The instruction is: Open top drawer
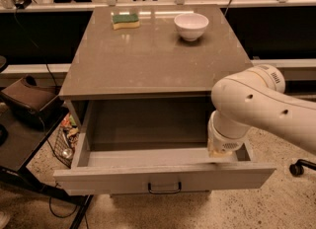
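Note:
The drawer's rear [148,104] is under the cabinet top and my gripper is behind the front panel, so I should pull on the panel's inner side [200,165] to open the drawer more.
The top drawer [98,178] of the grey cabinet stands pulled far out, its plain grey interior [148,124] showing and empty. Its small black bar handle [164,188] sits at the middle of the front panel. My white arm [256,109] reaches in from the right and bends down over the drawer's right end. My gripper [220,154] is at the arm's lower tip, just behind the front panel's top edge near the right corner, mostly hidden by the wrist.
On the cabinet top [148,60] lie a green-and-yellow sponge [125,20] and a white bowl [191,25] at the back. A dark cart [24,124] stands to the left with a wire basket [66,141] beside the cabinet. A chair caster [297,168] is at right.

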`<move>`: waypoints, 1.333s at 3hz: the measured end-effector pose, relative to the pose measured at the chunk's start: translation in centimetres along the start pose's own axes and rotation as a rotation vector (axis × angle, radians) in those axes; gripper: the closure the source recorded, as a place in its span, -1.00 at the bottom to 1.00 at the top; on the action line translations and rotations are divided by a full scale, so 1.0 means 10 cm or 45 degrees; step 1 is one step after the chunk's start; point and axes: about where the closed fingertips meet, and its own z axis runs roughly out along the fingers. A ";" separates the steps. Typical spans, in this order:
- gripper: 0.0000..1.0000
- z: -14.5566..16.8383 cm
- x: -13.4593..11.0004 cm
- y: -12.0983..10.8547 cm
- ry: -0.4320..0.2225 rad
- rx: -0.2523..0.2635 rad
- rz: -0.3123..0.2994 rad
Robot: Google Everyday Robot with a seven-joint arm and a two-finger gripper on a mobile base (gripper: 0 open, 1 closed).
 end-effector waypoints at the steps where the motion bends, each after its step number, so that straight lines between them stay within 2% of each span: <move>1: 1.00 0.27 0.07 -0.13 -0.078 0.024 -0.003; 2: 1.00 0.38 0.11 -0.06 -0.121 0.005 0.002; 3: 1.00 0.27 0.04 0.19 -0.124 -0.056 0.015; 4: 1.00 -0.04 -0.07 0.58 -0.087 -0.133 0.027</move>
